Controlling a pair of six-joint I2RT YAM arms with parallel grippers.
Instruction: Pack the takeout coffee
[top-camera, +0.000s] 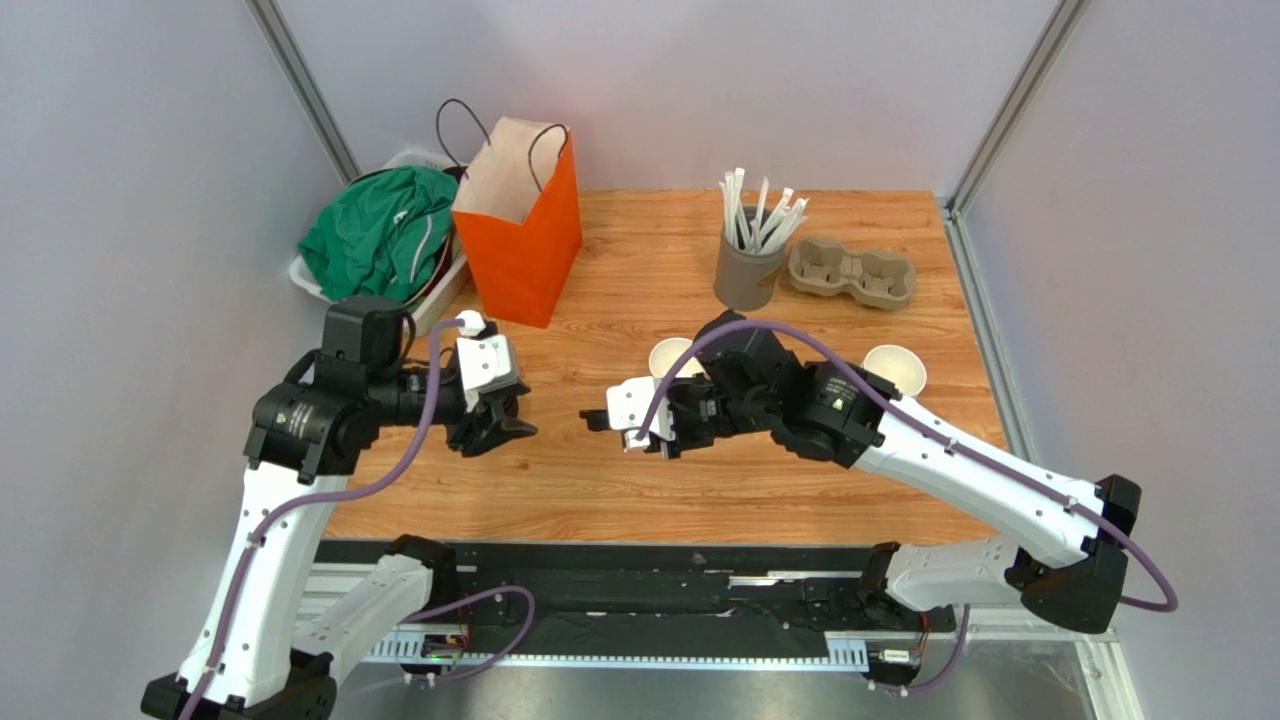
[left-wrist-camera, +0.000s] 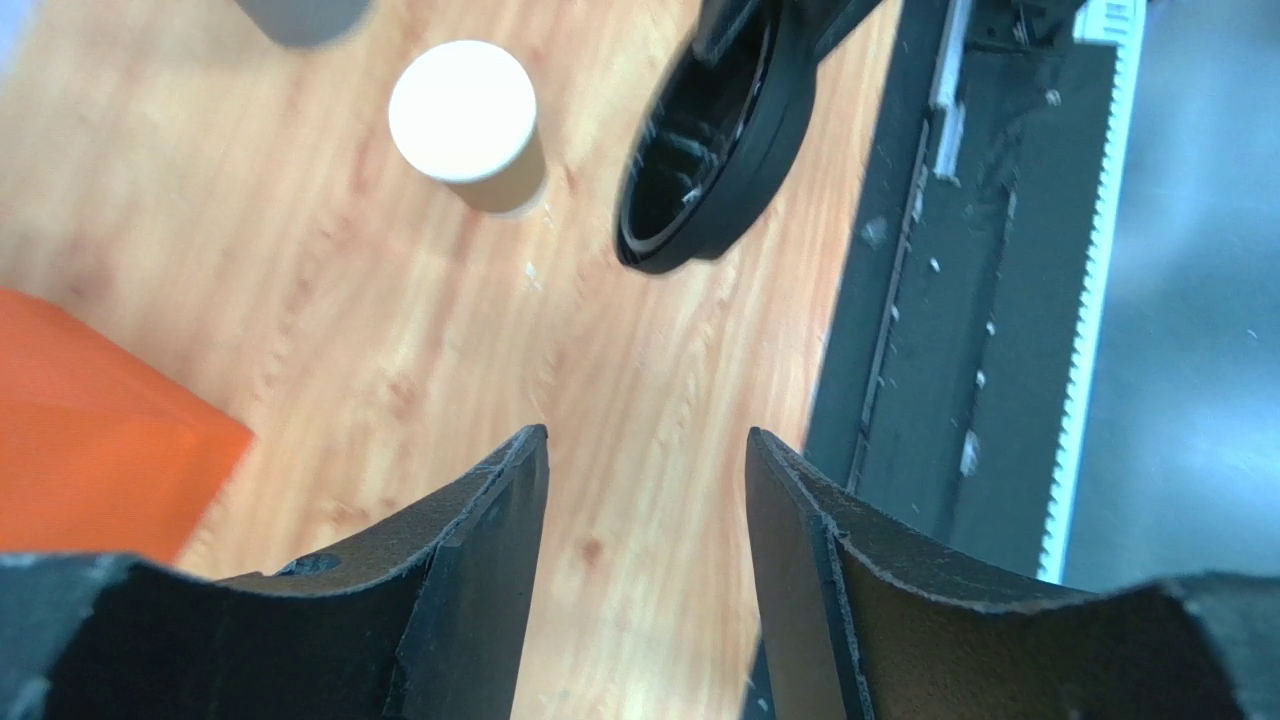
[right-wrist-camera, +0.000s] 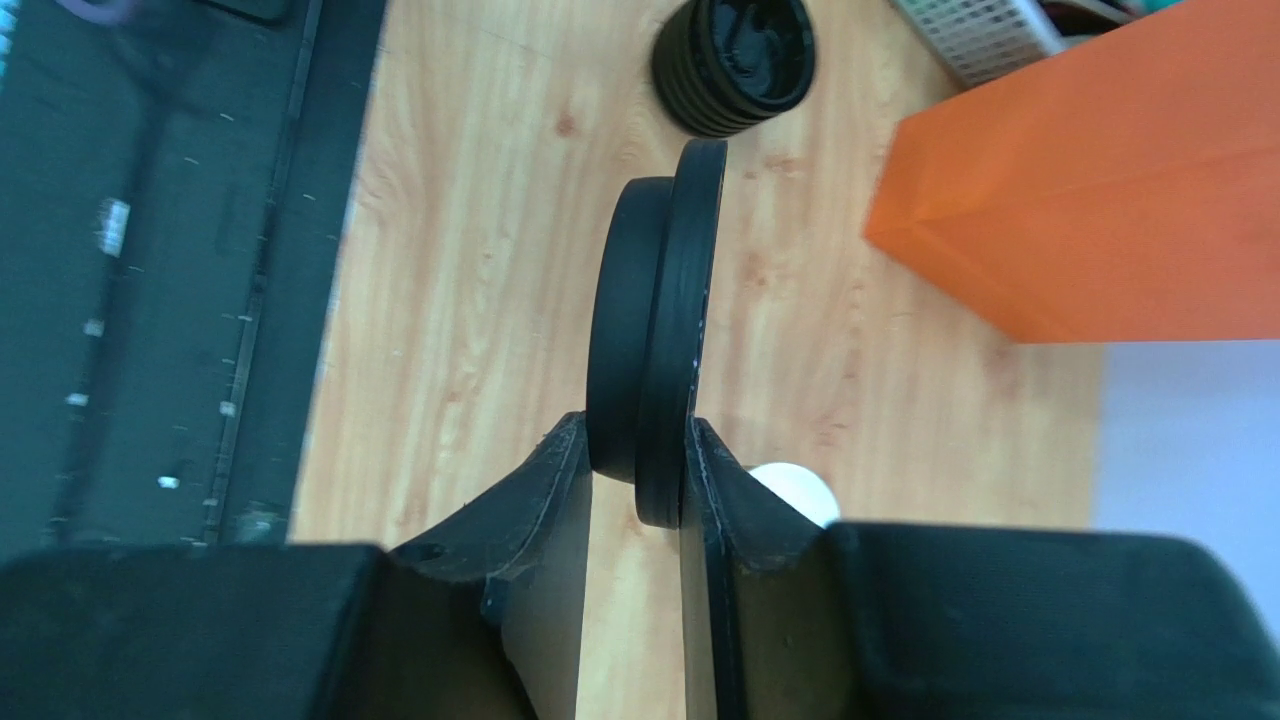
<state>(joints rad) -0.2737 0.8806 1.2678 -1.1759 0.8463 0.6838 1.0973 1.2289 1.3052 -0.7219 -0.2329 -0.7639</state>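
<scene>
I need to bring my left gripper around the lid's free rim (left-wrist-camera: 651, 248) before I cap the cup, because my right gripper is holding the tilted black lid (left-wrist-camera: 724, 165) by one rim.
A black plastic lid (right-wrist-camera: 661, 338) stands on edge between the fingers of my right gripper (right-wrist-camera: 633, 438), which is shut on its lower rim above the wooden table. In the left wrist view the same lid (left-wrist-camera: 718, 150) hangs tilted, its hollow side facing that camera. A tan paper cup (top-camera: 672, 357), white inside, stands upright just behind my right gripper (top-camera: 604, 420); it also shows from the left wrist as the cup (left-wrist-camera: 463, 113). My left gripper (left-wrist-camera: 646, 468) is open and empty, a short way left of the lid, near the orange bag.
An orange paper bag (top-camera: 522, 225) stands open at the back left beside a basket with green cloth (top-camera: 376, 233). A grey cup of white straws (top-camera: 747, 263) and a cardboard cup carrier (top-camera: 852, 273) sit at the back. Another tan cup (top-camera: 896, 368) is at the right. A stack of black lids (right-wrist-camera: 733, 60) lies near the bag.
</scene>
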